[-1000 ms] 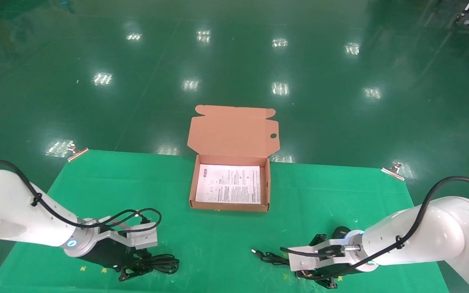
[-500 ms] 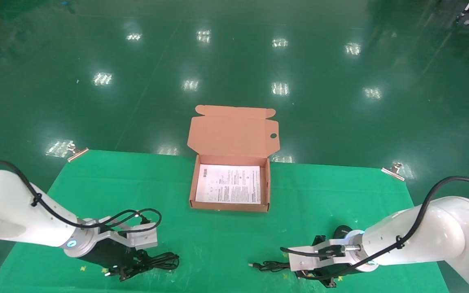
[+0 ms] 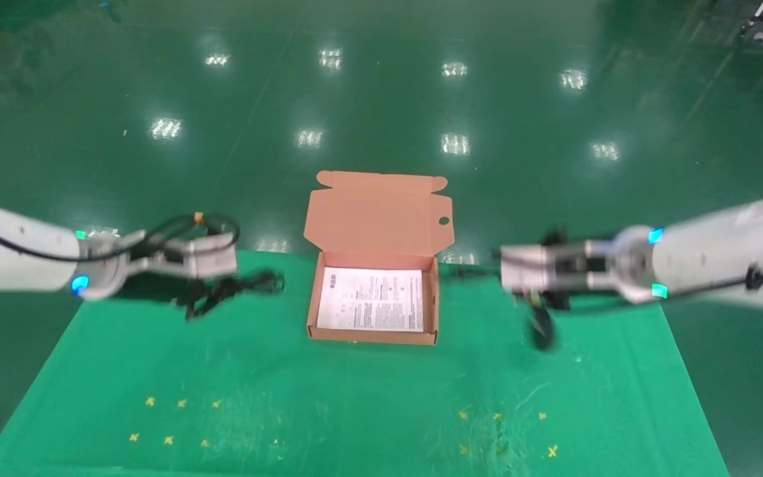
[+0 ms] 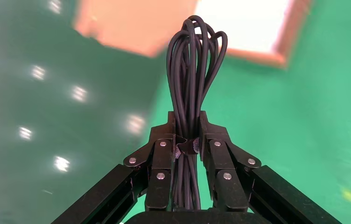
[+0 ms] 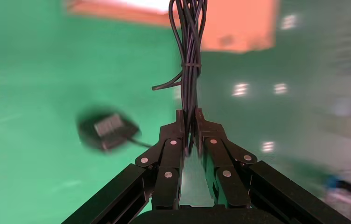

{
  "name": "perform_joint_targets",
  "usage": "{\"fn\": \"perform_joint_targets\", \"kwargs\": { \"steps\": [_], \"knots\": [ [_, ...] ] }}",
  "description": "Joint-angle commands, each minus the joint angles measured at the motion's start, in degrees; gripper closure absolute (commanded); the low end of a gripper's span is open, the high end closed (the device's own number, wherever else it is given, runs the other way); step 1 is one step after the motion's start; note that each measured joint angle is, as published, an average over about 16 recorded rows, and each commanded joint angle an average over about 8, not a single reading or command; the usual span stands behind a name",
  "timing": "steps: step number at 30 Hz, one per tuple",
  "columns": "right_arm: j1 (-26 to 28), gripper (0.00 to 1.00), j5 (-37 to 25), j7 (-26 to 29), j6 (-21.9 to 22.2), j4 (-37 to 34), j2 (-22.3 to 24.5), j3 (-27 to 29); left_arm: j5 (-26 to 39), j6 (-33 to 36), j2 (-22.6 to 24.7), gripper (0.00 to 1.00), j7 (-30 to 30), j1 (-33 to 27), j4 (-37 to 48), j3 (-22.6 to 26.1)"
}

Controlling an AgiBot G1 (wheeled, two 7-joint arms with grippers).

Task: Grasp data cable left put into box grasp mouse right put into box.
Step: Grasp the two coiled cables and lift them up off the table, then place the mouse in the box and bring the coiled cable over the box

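Observation:
The small box (image 3: 374,299) is between my loaded grippers and is too tight for both. Next, my left gripper moves back while my right gripper lowers the mouse (image 3: 543,327) in first.
The box (image 3: 373,336) stands open at the table's far middle, lid up, white sheet inside. My left gripper (image 3: 219,291) is raised left of the box and shut on the data cable (image 3: 259,283), a black looped bundle sticking out toward the box. In the left wrist view the jaws (image 4: 187,128) pinch the data cable (image 4: 193,70), with the box (image 4: 257,53) beyond. My right gripper (image 3: 514,281) is raised right of the box and shut on the mouse's bundled cord (image 5: 190,56). The mouse (image 3: 544,334) dangles below it, also showing blurred in the right wrist view (image 5: 108,130).
The green table mat (image 3: 355,411) carries small yellow cross marks at front left (image 3: 176,421) and front right (image 3: 501,430). Shiny green floor lies beyond the table's far edge. The box (image 5: 239,28) shows ahead in the right wrist view.
Both arms have lifted from the table's front and swung up toward the box. The data cable and the mouse with its cord have left the table in the grippers.

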Motion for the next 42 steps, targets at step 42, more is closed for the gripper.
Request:
{"fn": "perform_joint_targets", "kwargs": {
  "steps": [42],
  "knots": [
    [8.73,1.0,11.59,-21.62,15.54,-25.16,-21.61,4.12,16.75,-8.94,-3.83,1.0,-13.92,0.62,-23.64,0.14]
  ]
}}
